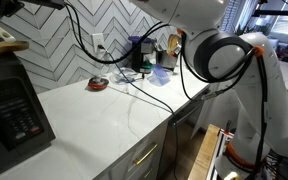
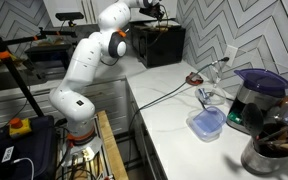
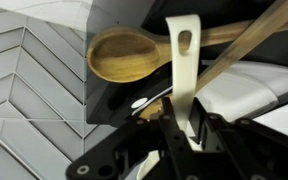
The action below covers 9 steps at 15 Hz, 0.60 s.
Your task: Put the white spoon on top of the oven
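Observation:
The robot's gripper has the white spoon [image 3: 185, 60] hanging over the black top of the oven [image 3: 206, 12], so it should keep lowering the spoon until the spoon touches that top, then let go.
In the wrist view my gripper [image 3: 184, 128] is shut on the white spoon [image 3: 181, 60], gripping its cream handle; the end with a hanging hole points away from me. The spoon hangs over the black top of the oven [image 3: 112, 98]. In both exterior views the black oven [image 1: 9, 105] [image 2: 160, 45] stands at the end of the counter, and my gripper [image 2: 152, 10] is above its top. The spoon is too small to make out in the exterior views.
A wooden spoon [image 3: 129, 55] and a second wooden handle [image 3: 252, 42] lie on the oven top under the gripper. On the white counter are a red dish [image 1: 98, 84] [image 2: 193, 77], a coffee machine [image 1: 136, 55] [image 2: 254, 100], a blue container [image 2: 206, 122] and black cables.

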{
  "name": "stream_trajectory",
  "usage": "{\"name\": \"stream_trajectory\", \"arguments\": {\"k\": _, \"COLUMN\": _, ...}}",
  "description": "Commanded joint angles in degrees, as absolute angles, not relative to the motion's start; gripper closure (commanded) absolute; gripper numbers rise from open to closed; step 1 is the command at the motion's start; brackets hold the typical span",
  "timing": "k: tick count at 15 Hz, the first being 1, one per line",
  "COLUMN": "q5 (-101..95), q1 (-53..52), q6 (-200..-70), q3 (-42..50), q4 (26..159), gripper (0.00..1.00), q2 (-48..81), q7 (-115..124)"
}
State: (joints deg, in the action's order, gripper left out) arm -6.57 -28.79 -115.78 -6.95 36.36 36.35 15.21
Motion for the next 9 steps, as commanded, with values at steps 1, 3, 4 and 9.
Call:
{"name": "stream_trajectory", "arguments": {"k": 1, "q5": -3.72, "q1": -28.31, "q6": -115.71, "q3": -8.6, "q4": 35.79, "gripper": 0.95, "q2": 37.29, "q7": 16.11}}
{"name": "stream_trajectory", "arguments": {"k": 3, "q5": -2.69, "q1": -28.27, "q6": -115.67, "q3": -8.89, "q4": 35.71, "gripper": 0.95, "q2": 38.0, "q7": 16.24}}
{"name": "stream_trajectory", "arguments": {"k": 4, "q5": -1.83, "q1": -28.11, "q6": -115.91, "q3": -9.22, "q4": 35.55, "gripper": 0.95, "q2": 38.45, "q7": 16.08}}
{"name": "stream_trajectory", "arguments": {"k": 9, "q5": 0.33, "q1": -28.49, "q6": -116.55, "q3": -9.1, "q4": 34.87, "gripper": 0.52, "q2": 40.7, "q7": 16.71}}
